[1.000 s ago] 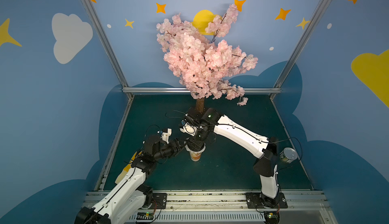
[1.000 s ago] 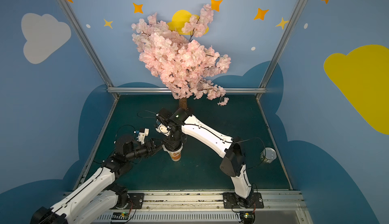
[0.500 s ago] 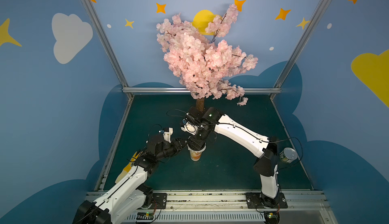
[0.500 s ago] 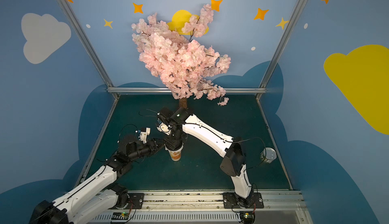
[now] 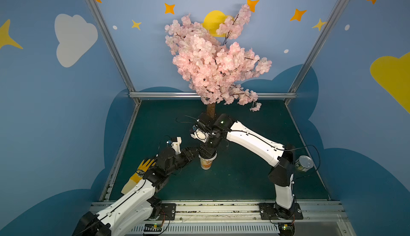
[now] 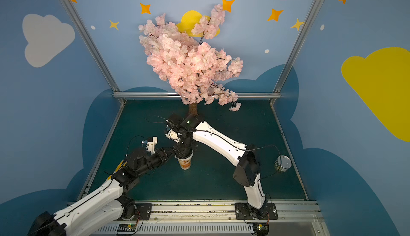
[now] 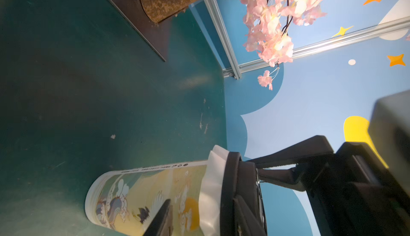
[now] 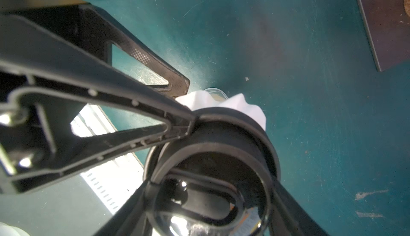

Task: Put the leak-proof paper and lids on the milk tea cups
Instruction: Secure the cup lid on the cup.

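Note:
My left gripper meets the lid's rim (image 8: 205, 117) at an angle. It should open, turn square to the cup (image 5: 205, 163) and pinch the lid's rim while my right gripper holds the lid steady.
The milk tea cup (image 5: 205, 164) (image 6: 185, 163) (image 7: 133, 192) stands upright mid-floor. The leak-proof paper (image 7: 210, 179) (image 8: 244, 106) is draped over its mouth, its skirt hanging round the rim (image 5: 213, 156). A black lid (image 7: 230, 179) (image 8: 221, 139) sits on the paper. My right gripper (image 5: 207, 151) (image 6: 183, 150) (image 8: 213, 177) comes down from above and is shut on that lid. My left gripper (image 5: 195, 153) (image 6: 170, 153) (image 7: 204, 206) reaches in from the side, rolled, and is open at the cup's top edge. One of its fingers (image 8: 142, 55) lies under the paper skirt, the other at the lid's rim.
A blossom tree's trunk (image 5: 210, 110) rises just behind the cup from a dark base plate (image 7: 144, 24) (image 8: 388, 24). A tin can (image 5: 304, 163) (image 6: 282, 163) lies by the right arm's elbow. A yellow glove (image 5: 142, 168) lies under the left arm.
My left gripper has slid a little closer to the cup and its jaws are still apart at the rim. The right arm, the lid and the cup have stayed put.

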Robot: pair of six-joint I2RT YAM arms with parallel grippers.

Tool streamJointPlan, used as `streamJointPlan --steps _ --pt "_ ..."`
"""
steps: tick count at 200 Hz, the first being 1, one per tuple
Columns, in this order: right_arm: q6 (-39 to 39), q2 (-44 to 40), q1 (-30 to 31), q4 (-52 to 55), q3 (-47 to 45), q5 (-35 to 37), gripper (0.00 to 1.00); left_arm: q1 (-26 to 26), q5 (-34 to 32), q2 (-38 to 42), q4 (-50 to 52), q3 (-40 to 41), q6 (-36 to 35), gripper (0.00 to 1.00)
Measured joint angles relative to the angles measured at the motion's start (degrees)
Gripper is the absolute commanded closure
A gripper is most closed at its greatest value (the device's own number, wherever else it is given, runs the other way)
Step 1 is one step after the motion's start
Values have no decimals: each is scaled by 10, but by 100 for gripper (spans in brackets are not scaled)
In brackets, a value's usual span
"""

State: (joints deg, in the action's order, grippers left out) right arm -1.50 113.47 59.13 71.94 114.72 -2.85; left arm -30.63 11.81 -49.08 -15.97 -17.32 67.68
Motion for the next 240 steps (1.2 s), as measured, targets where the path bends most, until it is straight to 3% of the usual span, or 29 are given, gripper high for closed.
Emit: streamJointPlan --steps 51,97,122,162,207,240 --pt "2 -3 0 -7 -7 0 30 -4 -12 5 -1 2 0 50" --pt "0 -9 9 -18 -18 6 31 -9 -45 76 145 -33 -30 30" --pt "0 -11 9 -21 -21 6 31 16 -45 111 226 -60 -50 21" --pt "0 -14 9 -25 -26 6 30 83 44 112 204 -64 -46 6" --pt "0 -15 9 -26 -26 6 30 89 158 39 164 -66 -47 3" --pt "0 -15 9 -26 -26 6 30 90 203 3 145 -66 -49 2"
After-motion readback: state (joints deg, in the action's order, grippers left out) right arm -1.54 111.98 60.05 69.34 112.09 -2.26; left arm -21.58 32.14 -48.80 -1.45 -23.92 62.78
